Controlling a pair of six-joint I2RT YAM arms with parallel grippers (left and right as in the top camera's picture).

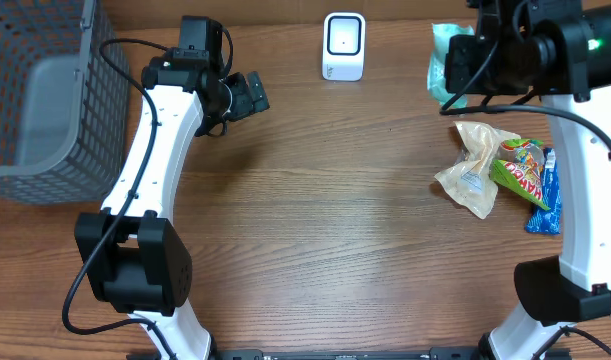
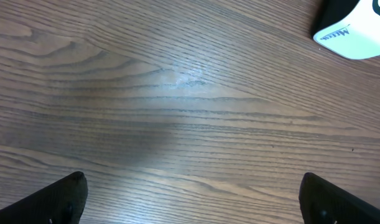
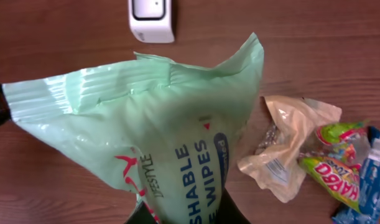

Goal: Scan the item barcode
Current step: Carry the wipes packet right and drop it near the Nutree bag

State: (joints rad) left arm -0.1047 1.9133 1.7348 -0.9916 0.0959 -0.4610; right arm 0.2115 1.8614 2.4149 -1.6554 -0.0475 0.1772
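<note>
I should go on lowering the pale green pack (image 1: 445, 57) with my right gripper, as it hangs near clear wood (image 1: 421, 156) beside the tan pouch, and let go of it there.
A pale green pack of wipes (image 3: 158, 130) fills the right wrist view, and my right gripper (image 3: 188, 214) is shut on its lower end. From overhead the pack (image 1: 447, 62) hangs under the right arm at the back right, to the right of the white barcode scanner (image 1: 344, 46). The scanner (image 3: 152, 18) lies beyond the pack's top edge. My left gripper (image 1: 253, 92) stands open over bare wood left of the scanner, its fingertips (image 2: 68, 196) wide apart with nothing between them. The scanner's corner (image 2: 357, 31) shows at the upper right of the left wrist view.
A grey mesh basket (image 1: 45, 90) sits at the back left. Right of centre lie a tan pouch (image 1: 473, 165), a green candy bag (image 1: 522, 172) and a blue packet (image 1: 547, 205).
</note>
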